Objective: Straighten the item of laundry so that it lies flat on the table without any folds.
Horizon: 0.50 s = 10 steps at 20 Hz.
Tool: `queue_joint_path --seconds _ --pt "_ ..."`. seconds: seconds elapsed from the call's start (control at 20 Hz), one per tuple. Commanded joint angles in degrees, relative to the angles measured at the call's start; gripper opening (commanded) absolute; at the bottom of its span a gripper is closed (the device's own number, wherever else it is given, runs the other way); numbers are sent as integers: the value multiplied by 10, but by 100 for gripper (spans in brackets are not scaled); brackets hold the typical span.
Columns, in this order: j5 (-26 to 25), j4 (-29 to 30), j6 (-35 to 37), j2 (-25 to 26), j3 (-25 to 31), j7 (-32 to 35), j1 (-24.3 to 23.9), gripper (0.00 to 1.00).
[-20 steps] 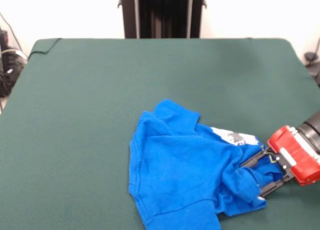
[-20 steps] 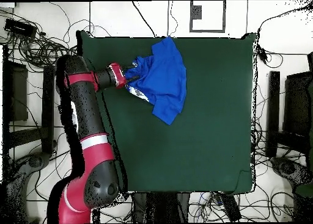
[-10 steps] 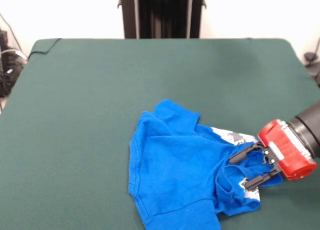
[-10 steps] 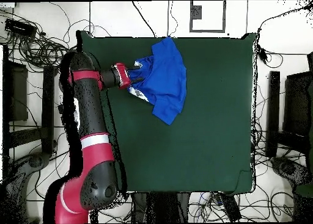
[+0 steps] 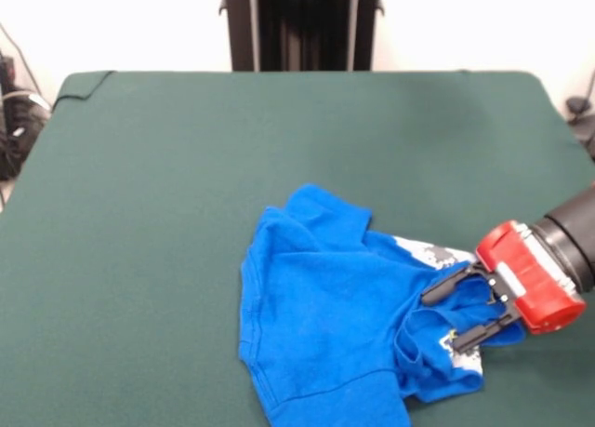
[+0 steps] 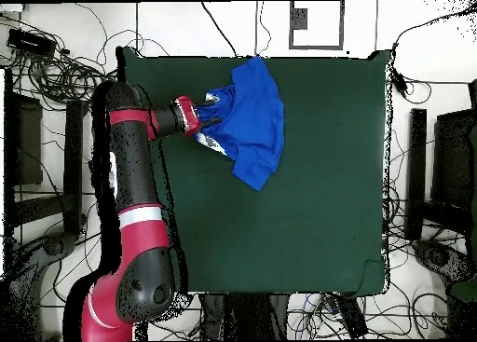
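Note:
The whole blue T-shirt (image 5: pixel 330 306) will slide along, still crumpled, when the robot pulls the bunched fold, because the stitched edge (image 5: pixel 249 308) opposite the robot's gripper lies loose.
The item of laundry (image 5: pixel 325 334), a bright blue T-shirt, lies crumpled near the front right of the green table (image 5: pixel 186 166). A strip of its white-grey print (image 5: pixel 432 254) shows at its right side. My gripper (image 5: pixel 441 322) comes in low from the right, red head behind it. It is open, and a bunched fold of the shirt's right edge sits between its fingers (image 5: pixel 451 286). From overhead the shirt (image 6: pixel 252 119) lies by the table's (image 6: pixel 298 217) top left part, with the gripper (image 6: pixel 209 122) at its left edge.
A sleeve of the shirt reaches the bottom edge of the front view. Around the table the overhead view shows tangled cables (image 6: pixel 56 68) and dark equipment (image 6: pixel 456 161) on the floor. A folded cloth corner (image 5: pixel 84 81) marks the table's far left.
The gripper has moved left and slightly up into the shirt, bunching its right edge. Its fingers stay equally far apart. More white print shows under the lower finger.

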Motion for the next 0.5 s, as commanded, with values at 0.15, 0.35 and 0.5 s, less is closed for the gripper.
queue_joint_path --seconds 0.15,0.35,0.5 --pt "148 131 -107 3 170 -151 -33 100" --pt "160 144 -274 4 210 -175 -38 100" --pt "147 144 -352 5 216 -203 -35 100"
